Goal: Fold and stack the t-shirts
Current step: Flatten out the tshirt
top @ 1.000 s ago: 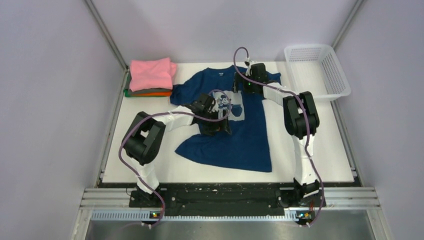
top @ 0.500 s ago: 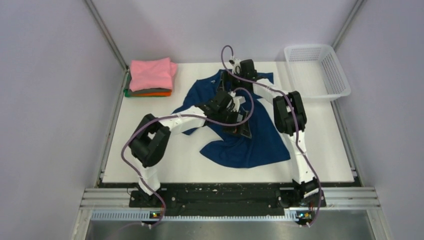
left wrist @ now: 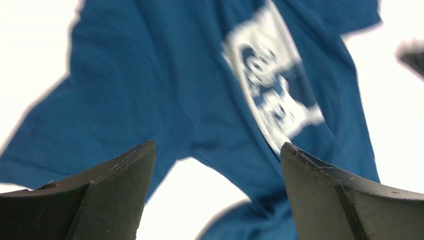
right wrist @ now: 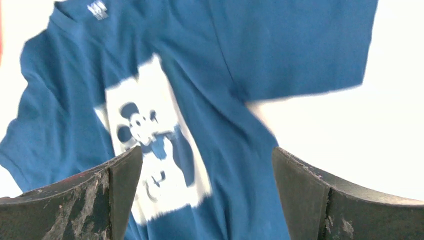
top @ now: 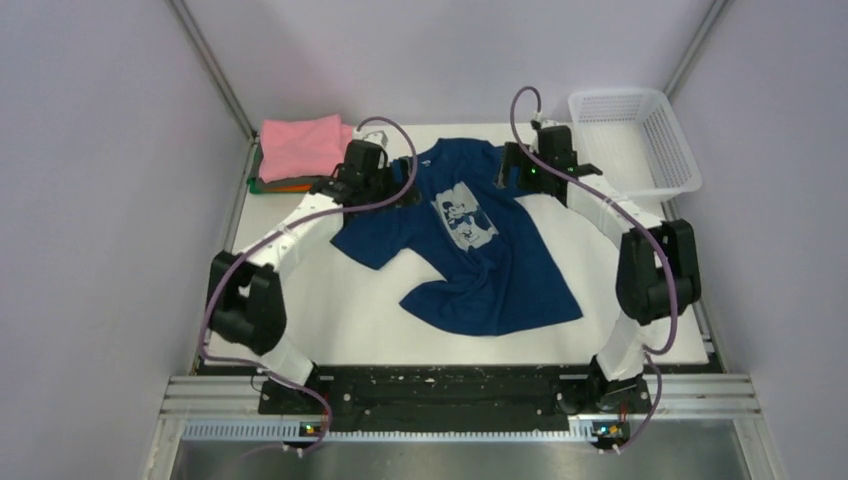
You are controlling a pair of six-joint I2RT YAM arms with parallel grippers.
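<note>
The navy blue t-shirt's collar is toward the far wall and its lower hem (top: 435, 303) is bunched. Next, my left gripper pulls the t-shirt's shoulder (top: 401, 169) closer to turn the t-shirt before folding.
The navy blue t-shirt (top: 500, 270) lies on the white table, chest print (top: 465, 215) facing up. Its upper part is spread and its lower part is bunched just above the hem. My left gripper (top: 398, 190) hovers open and empty over the shirt's left sleeve; the left wrist view shows the gripper (left wrist: 217, 146) above the shirt (left wrist: 165, 75). My right gripper (top: 508, 172) hovers open and empty over the right shoulder; the right wrist view shows the gripper (right wrist: 206, 150) above the print (right wrist: 150, 150). A folded pink shirt (top: 300, 145) tops the orange and green ones (top: 295, 185).
The white mesh basket (top: 635, 140) stands at the far right corner. The folded stack sits at the far left corner, just left of my left wrist. Grey walls enclose the table (top: 330, 320) on three sides.
Both arms have swung apart, left from the shirt's middle to the back left and right a little to the right. The shirt stayed spread, print up.
</note>
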